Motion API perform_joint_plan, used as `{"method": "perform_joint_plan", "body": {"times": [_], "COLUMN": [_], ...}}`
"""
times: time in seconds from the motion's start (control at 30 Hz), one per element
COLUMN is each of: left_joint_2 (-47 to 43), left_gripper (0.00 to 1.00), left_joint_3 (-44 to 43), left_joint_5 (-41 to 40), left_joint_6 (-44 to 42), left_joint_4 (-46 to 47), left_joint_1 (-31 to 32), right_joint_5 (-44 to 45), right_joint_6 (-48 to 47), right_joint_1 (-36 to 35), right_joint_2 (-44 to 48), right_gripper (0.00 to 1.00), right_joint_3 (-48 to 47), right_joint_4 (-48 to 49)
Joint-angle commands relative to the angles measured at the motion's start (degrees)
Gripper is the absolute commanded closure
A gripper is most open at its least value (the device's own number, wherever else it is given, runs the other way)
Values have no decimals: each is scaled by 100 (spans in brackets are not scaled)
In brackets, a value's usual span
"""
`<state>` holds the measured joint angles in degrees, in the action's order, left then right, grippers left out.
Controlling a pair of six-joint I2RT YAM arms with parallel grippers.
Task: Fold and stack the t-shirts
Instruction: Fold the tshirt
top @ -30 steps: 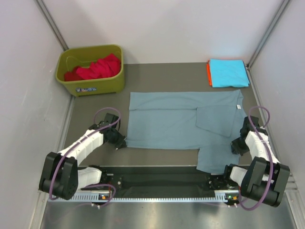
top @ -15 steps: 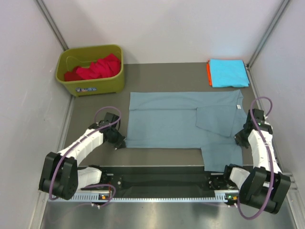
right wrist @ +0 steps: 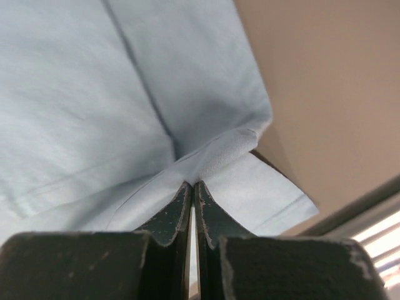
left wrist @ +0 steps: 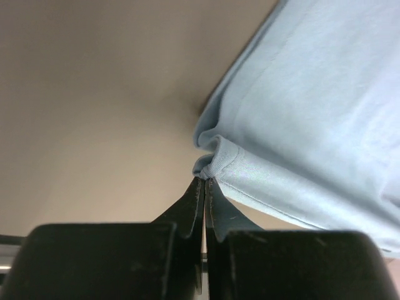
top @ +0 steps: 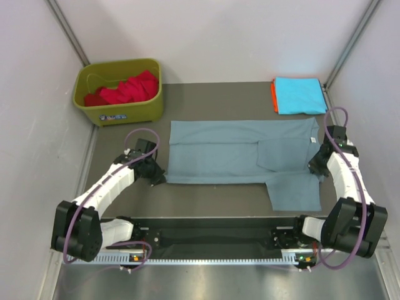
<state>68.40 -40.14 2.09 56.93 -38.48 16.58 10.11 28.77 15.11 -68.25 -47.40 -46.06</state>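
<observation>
The grey-blue t-shirt's near edge is straight from gripper to gripper, so my right gripper keeps going toward the t-shirt's back edge and lets go once the fold lies flat.
A dusty grey-blue t-shirt lies spread across the middle of the table, its small neck label at the right. My left gripper is shut on the shirt's near-left corner; in the left wrist view the pinched hem bunches right at the gripper. My right gripper is shut on a fold at the shirt's right edge, and the right wrist view shows cloth gathered at the gripper. A sleeve sticks out toward the near edge. A folded cyan t-shirt rests on an orange one at the back right.
An olive-green bin stands at the back left with a red t-shirt crumpled inside. Grey walls close in on both sides. The arms' mounting rail runs along the near edge.
Both grippers have moved away from the near edge, drawing the shirt's near hem with them. The right gripper has risen further up the right side.
</observation>
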Motion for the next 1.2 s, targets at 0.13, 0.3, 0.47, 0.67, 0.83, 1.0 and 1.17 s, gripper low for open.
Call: {"method": "perform_joint_plan", "body": {"times": [0.13, 0.3, 0.47, 0.67, 0.83, 1.0, 1.17], "left_joint_2": [225, 717, 1412, 2176, 2590, 2845, 3258], "left_gripper": [100, 100, 100, 100, 100, 100, 100], "left_joint_3": [-722, -1276, -1891, -2637, -3034, -3333, -3614], "left_joint_5": [-129, -339, -419, -639, -850, -903, -745], "left_joint_6": [-278, -498, -603, -709, -709, -771, -823], "left_joint_4": [218, 341, 367, 315, 192, 262, 244], "left_joint_1": [-23, -23, -23, -58, -102, -190, -225], "right_joint_5": [-474, -738, -800, -1132, -1283, -1274, -1388], "right_joint_6": [-522, -531, -803, -900, -979, -1058, -1058], "right_joint_1": [-52, -61, -96, -123, -167, -175, -167], "right_joint_2": [-619, -987, -1514, -2288, -2772, -3027, -3326], "right_gripper": [100, 100, 99, 96, 94, 91, 86], "right_joint_3": [-990, -1403, -1877, -2634, -3047, -3109, -3284], "right_joint_4": [581, 581, 546, 344, 150, 159, 142]}}
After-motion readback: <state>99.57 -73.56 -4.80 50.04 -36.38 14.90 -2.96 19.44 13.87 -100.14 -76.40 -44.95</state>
